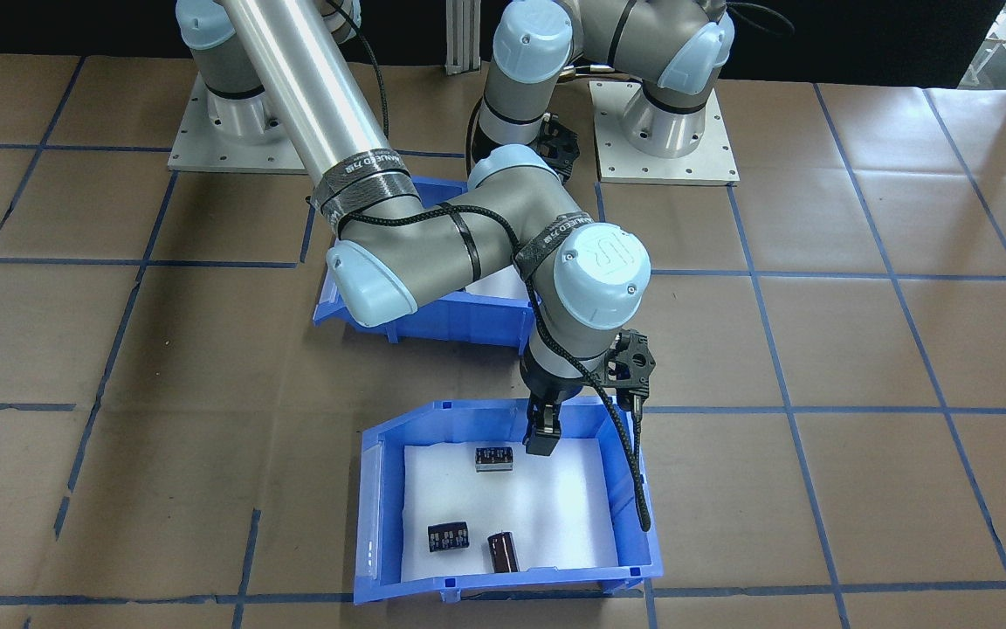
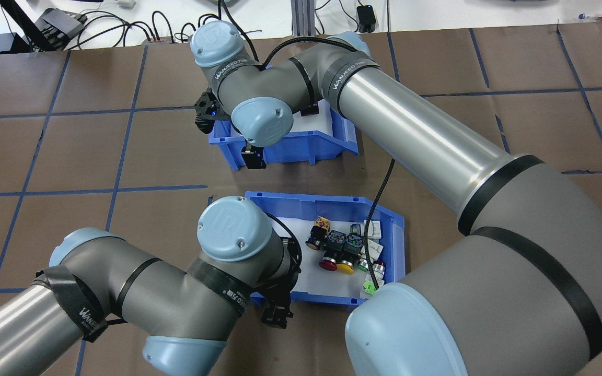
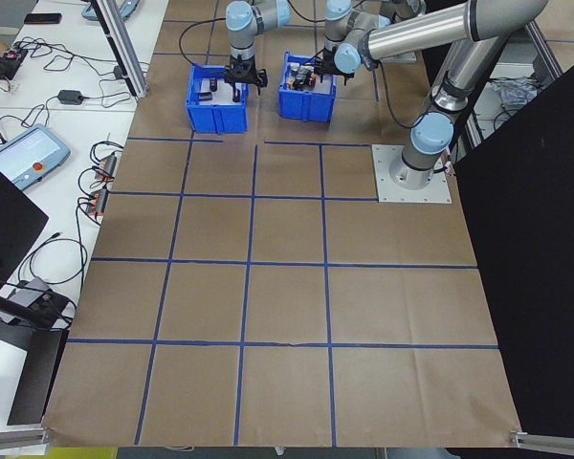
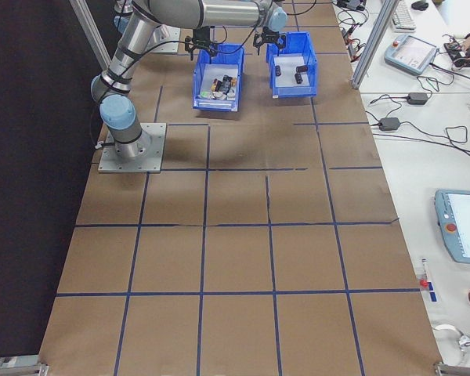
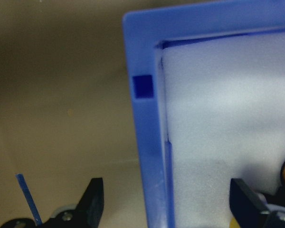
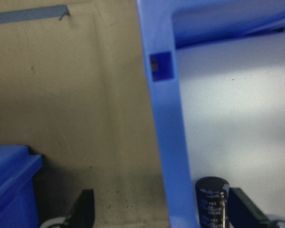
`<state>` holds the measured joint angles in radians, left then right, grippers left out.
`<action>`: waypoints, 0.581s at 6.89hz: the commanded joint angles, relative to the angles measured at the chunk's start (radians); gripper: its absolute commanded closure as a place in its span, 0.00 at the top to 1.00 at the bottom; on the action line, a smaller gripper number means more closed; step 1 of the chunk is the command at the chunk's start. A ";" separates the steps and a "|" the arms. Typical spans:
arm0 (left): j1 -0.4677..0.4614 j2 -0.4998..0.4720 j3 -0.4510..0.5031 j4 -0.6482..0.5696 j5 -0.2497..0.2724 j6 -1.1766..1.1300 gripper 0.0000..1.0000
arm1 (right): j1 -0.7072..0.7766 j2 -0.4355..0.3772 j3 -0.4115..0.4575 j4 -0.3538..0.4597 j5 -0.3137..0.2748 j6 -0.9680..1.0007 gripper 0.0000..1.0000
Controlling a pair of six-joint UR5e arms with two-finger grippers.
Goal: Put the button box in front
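Note:
The push buttons should stay bunched together toward an end of the button box while the robot carries it, as button tips show beyond an empty part of the foam (image 5: 218, 109).
The button box (image 2: 306, 198), a blue bin with a white foam floor and red, yellow and green push buttons (image 2: 338, 246), stands nearer the robot. From across the table the button box (image 1: 459, 319) sits behind the other bin, mostly hidden by the right arm. My left gripper (image 2: 277, 315) is at the box's near-left corner. In the left wrist view the left gripper (image 5: 166, 204) is open with the box wall (image 5: 149, 142) between its fingers. My right gripper (image 1: 542, 434) is open astride the rim of the other blue bin (image 1: 372, 524).
The other blue bin (image 2: 290, 149) holds a few dark parts on white foam, among them a dark cylinder (image 6: 211, 199) beside the straddled wall (image 6: 168, 118). It stands farther from the robot than the button box. Brown table (image 1: 861, 349) with blue grid lines lies open on both sides.

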<state>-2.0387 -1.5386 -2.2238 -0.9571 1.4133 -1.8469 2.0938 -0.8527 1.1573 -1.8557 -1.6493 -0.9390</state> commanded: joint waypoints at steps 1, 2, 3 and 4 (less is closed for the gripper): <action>0.000 0.000 -0.001 0.026 -0.001 -0.003 0.25 | 0.000 -0.009 -0.008 -0.008 -0.068 -0.014 0.32; 0.000 0.017 -0.001 0.026 -0.001 0.004 0.10 | 0.000 -0.011 -0.010 -0.008 -0.072 -0.014 0.12; 0.005 0.034 0.007 0.041 -0.001 0.018 0.00 | -0.001 -0.012 -0.011 -0.008 -0.072 -0.014 0.03; 0.009 0.069 0.015 0.046 0.009 0.020 0.00 | -0.004 -0.016 -0.017 -0.010 -0.072 -0.030 0.00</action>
<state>-2.0344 -1.5034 -2.2171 -0.9195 1.4149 -1.8330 2.0921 -0.8651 1.1453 -1.8642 -1.7187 -0.9562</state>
